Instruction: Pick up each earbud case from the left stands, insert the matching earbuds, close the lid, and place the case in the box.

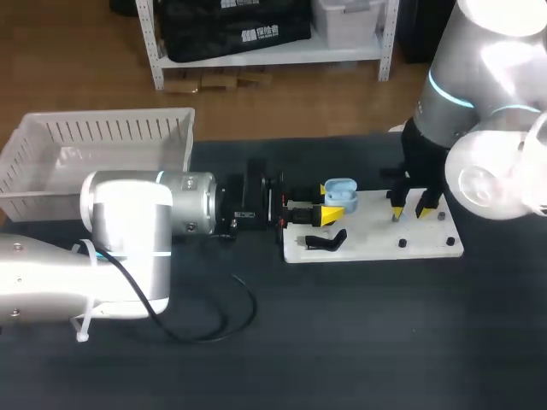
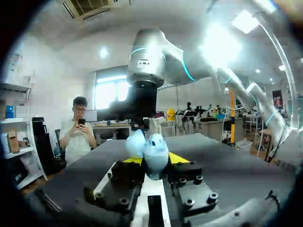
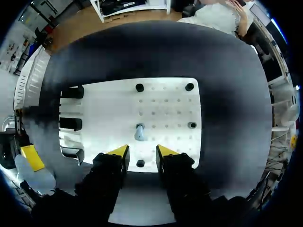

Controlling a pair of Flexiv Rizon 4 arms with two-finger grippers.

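My gripper will lift the small pale earbud (image 3: 140, 134), and it should come loose and leave a peg standing, because its dark base (image 3: 140, 126) looks the same as the empty pegs around.
A light blue earbud case (image 1: 340, 192) with its lid up is held over the left end of the white board (image 1: 376, 237), and my left gripper (image 1: 328, 203) is shut on it. In the left wrist view the case (image 2: 151, 145) sits between the yellow tips of the left gripper (image 2: 154, 160). My right gripper (image 1: 408, 211) hangs over the board's right half, fingers pointing down. In the right wrist view the right gripper (image 3: 142, 152) is open with nothing between its tips. A small pale blue earbud (image 3: 139, 132) stands on the board (image 3: 165, 104) just ahead of it.
A white slatted basket (image 1: 102, 137) stands at the back left of the dark table. Black stands (image 3: 71, 92) line the board's left end, one also near its front (image 1: 329, 242). Black pegs (image 3: 189, 86) dot the board. A black cable (image 1: 231, 316) loops beside my left arm.
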